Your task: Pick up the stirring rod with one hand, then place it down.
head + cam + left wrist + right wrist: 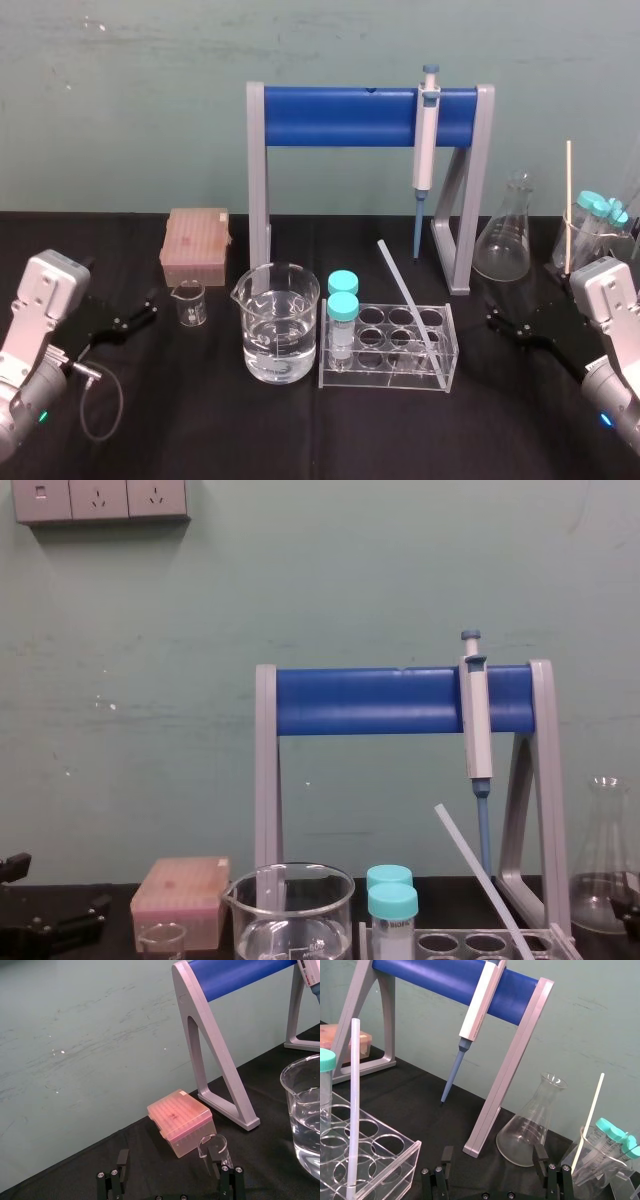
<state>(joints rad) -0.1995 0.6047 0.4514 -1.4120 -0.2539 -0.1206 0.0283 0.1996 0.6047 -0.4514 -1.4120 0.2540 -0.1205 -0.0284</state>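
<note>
The stirring rod (484, 880) will come out easily and the tube rack will stay still when I lift the stirring rod, because it leans loosely in a wide hole (527, 944).
The stirring rod (405, 295) is a thin translucent whitish stick leaning in the clear tube rack (385, 378) at the table's middle, its top tilted back and left. It also stands in the right wrist view (354, 1105) and the chest view (480, 875). My left gripper (140, 312) rests low at the left, open and empty, its fingers spread in the left wrist view (169, 1160). My right gripper (505, 322) rests at the right of the rack, open and empty (493, 1157), well apart from the rod.
A water-filled beaker (280, 325), a small beaker (189, 303) and a pink tip box (195, 245) stand left of the rack. Two capped tubes (343, 300) sit in it. Behind, a pipette (425, 140) hangs on the blue stand (340, 117). A flask (505, 240) and a beaker of tubes (590, 235) stand right.
</note>
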